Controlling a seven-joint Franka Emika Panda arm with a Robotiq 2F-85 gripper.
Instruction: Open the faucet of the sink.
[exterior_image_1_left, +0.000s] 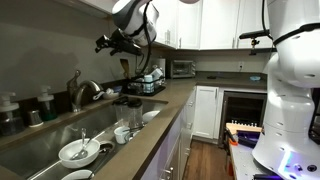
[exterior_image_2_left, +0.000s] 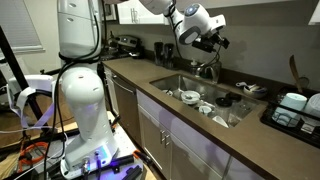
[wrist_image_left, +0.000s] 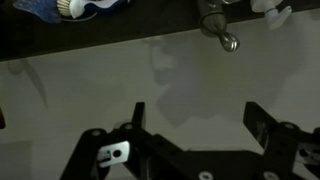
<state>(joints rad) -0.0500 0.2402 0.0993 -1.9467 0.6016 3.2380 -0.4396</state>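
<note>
The faucet's slim handle (exterior_image_1_left: 75, 76) stands up like a lever, so the metal faucet (exterior_image_1_left: 84, 96) will pour water down into the sink when I push that handle.
The metal faucet (exterior_image_1_left: 85, 92) stands behind the steel sink (exterior_image_1_left: 40, 140); it shows in both exterior views (exterior_image_2_left: 207, 68). In the wrist view its shiny handle with a round knob (wrist_image_left: 222, 30) is at the top edge, against the pale wall. My gripper (exterior_image_1_left: 106, 44) hangs in the air above and slightly to the side of the faucet, apart from it (exterior_image_2_left: 214, 42). Its two dark fingers (wrist_image_left: 198, 118) are spread wide with nothing between them.
The sink (exterior_image_2_left: 175, 82) holds a white bowl (exterior_image_1_left: 78, 152) and other dishes. A white cup (exterior_image_1_left: 122, 133) stands in the sink. A dish rack (exterior_image_1_left: 150, 85) and a toaster oven (exterior_image_1_left: 182, 68) stand further along. Bottles (exterior_image_1_left: 10, 112) are behind the sink.
</note>
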